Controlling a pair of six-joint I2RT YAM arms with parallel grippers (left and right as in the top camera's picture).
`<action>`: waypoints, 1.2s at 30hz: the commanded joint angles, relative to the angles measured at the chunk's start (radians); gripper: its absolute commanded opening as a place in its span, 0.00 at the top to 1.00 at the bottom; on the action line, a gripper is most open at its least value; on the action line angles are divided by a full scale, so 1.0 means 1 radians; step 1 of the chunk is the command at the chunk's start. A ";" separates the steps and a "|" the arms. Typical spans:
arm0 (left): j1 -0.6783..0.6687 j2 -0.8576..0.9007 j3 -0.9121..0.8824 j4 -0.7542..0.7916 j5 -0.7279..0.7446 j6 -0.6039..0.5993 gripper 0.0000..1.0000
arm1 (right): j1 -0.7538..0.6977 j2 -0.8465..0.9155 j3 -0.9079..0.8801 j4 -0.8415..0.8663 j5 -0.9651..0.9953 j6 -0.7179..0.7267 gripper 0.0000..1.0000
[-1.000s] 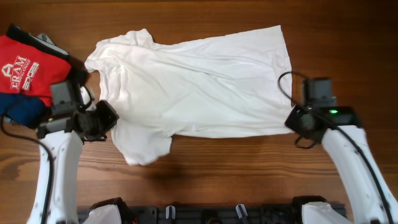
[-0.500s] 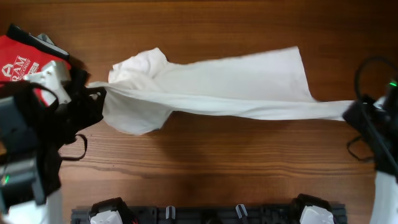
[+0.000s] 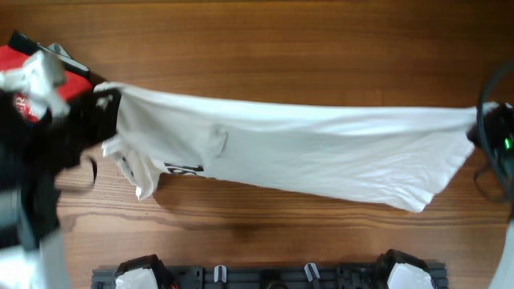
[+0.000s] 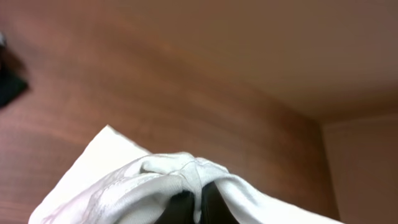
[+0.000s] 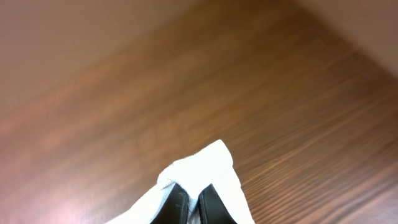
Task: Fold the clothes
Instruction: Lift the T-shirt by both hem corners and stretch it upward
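Note:
I should use both grippers to swing the shirt toward the table's far side and then pull it back flat, because the white shirt hangs bunched below my left gripper.
The white shirt is stretched taut across the table and held up off it, between my two grippers. A bit of black print shows near its lower left. My left gripper is shut on the shirt's left end; in the left wrist view the cloth bunches over the jaws. My right gripper is shut on the right end; in the right wrist view a corner of white cloth sticks out between the jaws.
The red folded garment lies at the far left edge, partly behind the blurred left arm. A black rail runs along the table's front edge. Wooden tabletop shows behind the shirt.
Both grippers rose and moved toward the far side, lifting the shirt off the table. The shirt went from lying spread on the table to hanging as a wide sheet, and black print came into view.

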 commanded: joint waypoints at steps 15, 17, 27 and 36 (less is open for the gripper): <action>-0.183 0.648 0.166 1.151 -0.042 -0.278 0.96 | 0.090 0.564 0.312 0.605 -0.199 0.193 0.96; -0.154 0.648 0.295 1.152 -0.058 -0.291 0.96 | 0.090 0.564 0.446 0.592 -0.113 0.158 0.96; -0.143 0.660 0.487 0.349 0.072 -0.032 0.96 | 0.091 0.644 0.547 0.201 0.124 -0.018 0.96; -0.188 0.774 0.424 -0.320 -0.196 0.156 0.96 | 0.091 0.893 0.547 -0.201 0.122 -0.043 0.96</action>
